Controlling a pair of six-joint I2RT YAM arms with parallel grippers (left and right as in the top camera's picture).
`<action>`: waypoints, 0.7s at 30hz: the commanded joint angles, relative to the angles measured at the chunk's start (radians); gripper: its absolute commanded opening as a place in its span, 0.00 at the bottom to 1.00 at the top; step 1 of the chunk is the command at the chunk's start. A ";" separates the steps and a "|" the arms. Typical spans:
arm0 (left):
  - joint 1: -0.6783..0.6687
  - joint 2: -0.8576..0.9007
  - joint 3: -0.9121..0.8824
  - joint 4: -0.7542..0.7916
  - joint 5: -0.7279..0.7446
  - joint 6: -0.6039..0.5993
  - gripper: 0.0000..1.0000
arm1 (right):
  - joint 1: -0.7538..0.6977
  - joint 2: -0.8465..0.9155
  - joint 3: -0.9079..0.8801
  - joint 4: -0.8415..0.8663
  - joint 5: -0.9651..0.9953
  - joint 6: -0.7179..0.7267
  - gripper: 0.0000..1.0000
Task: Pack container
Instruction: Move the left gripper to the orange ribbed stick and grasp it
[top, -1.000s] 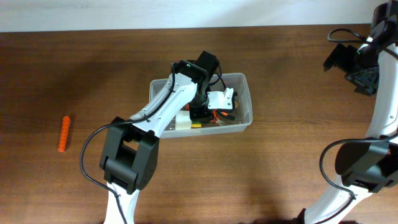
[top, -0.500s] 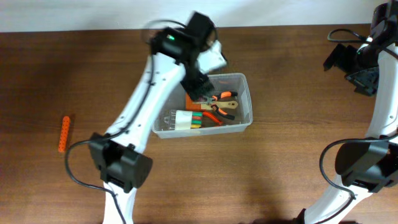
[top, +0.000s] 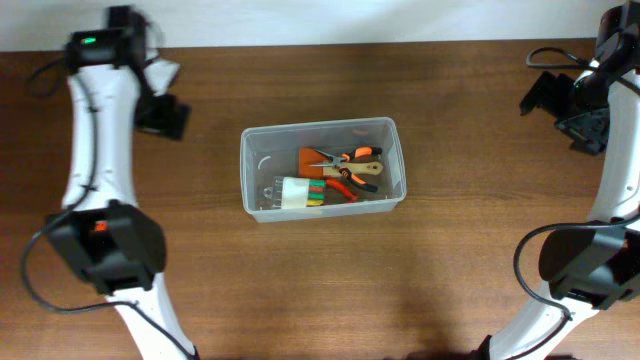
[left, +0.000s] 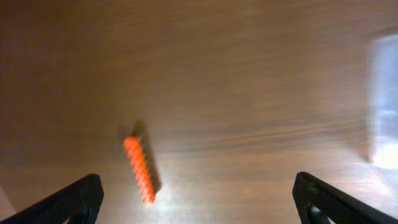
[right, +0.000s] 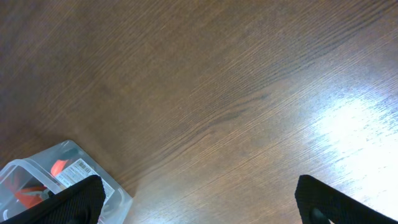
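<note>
My left gripper's open fingers face the lone orange stick, its long sides (left: 141, 172) toward them, so I should keep lowering toward the stick (left: 136, 157) until both fingers straddle it.
The container (top: 247, 170), a clear rectangular tub, stands mid-table and holds orange-handled pliers (top: 342, 160) and a white block with coloured tips (top: 298, 192). Its corner shows in the right wrist view (right: 68, 163) and as a pale blur in the left wrist view (left: 384, 99). My left gripper (top: 165, 114) is open and empty at the far left, well away from the tub. In the left wrist view it (left: 196, 204) hovers over an orange ridged stick (left: 140, 169) lying on the table. My right gripper (top: 572, 106) is open and empty at the far right, seen also in the right wrist view (right: 199, 202).
The wooden table (top: 450, 260) ends at a white wall along the back edge. My left arm (top: 95, 170) hides the orange stick in the overhead view. A black cable (top: 552, 55) loops by the right arm.
My left gripper left the tub, rose, and swung far left over the orange stick, empty. The tub's contents now lie uncovered. The right arm has not moved.
</note>
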 joint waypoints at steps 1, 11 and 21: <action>0.126 -0.007 -0.116 0.081 0.016 -0.024 0.99 | -0.003 0.002 -0.006 0.000 0.009 0.011 0.98; 0.342 0.033 -0.397 0.309 0.061 0.021 0.99 | -0.003 0.002 -0.006 0.000 0.009 0.011 0.98; 0.383 0.158 -0.447 0.401 0.065 0.120 1.00 | -0.003 0.002 -0.006 0.013 0.009 0.012 0.98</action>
